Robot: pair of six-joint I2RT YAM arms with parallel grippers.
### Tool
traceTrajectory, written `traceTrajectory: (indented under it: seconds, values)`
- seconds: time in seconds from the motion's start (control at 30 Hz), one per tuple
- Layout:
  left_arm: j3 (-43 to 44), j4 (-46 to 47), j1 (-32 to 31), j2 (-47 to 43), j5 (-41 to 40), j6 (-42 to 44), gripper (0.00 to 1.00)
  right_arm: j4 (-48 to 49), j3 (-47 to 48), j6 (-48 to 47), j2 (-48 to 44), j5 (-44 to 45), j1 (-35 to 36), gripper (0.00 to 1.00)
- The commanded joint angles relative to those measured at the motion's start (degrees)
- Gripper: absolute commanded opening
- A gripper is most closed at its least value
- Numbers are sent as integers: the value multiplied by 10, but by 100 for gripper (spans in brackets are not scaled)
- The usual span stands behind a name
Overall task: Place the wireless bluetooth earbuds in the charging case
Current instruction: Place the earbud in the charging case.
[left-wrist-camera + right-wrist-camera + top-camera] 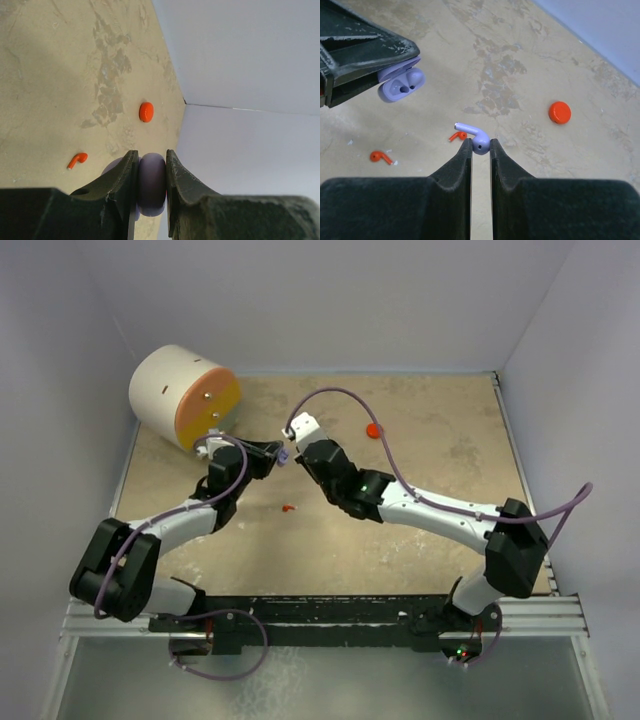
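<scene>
The charging case's sockets point(406, 89) are slanted away from the stem of the earbud point(480, 141), so my right gripper should swing round and turn the earbud in line before it puts the earbud in.
My left gripper point(151, 157) is shut on the open lavender charging case point(152, 182) and holds it above the table. In the right wrist view the case point(402, 85) shows two sockets facing my right gripper. My right gripper point(480, 145) is shut on a lavender earbud point(479, 142), stem pointing left, a short way from the case. Two red earbuds point(458, 135) point(380, 157) lie on the table below. From above, the grippers point(278, 454) point(298, 440) nearly meet, and one red earbud point(288, 508) shows. The second lavender earbud is out of view.
A small round red disc point(374, 429) lies on the table to the right of the grippers; it also shows in the wrist views point(146, 111) point(559, 112). A large white cylinder with an orange face point(185, 395) lies at the back left. Grey walls enclose the table.
</scene>
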Motion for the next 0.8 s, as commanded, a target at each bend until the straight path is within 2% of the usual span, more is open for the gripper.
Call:
traceTrajectory:
  seconds: [0.0, 0.47, 0.77]
  values:
    - [29, 57, -9, 5, 30, -3, 0, -19, 23, -21, 1, 31, 17, 0]
    - [9, 111, -46, 15, 52, 10, 0, -75, 60, -63, 3, 35, 45, 0]
    - [-22, 130, -56, -3, 56, 12, 0, -132, 108, -60, 34, 94, 73, 0]
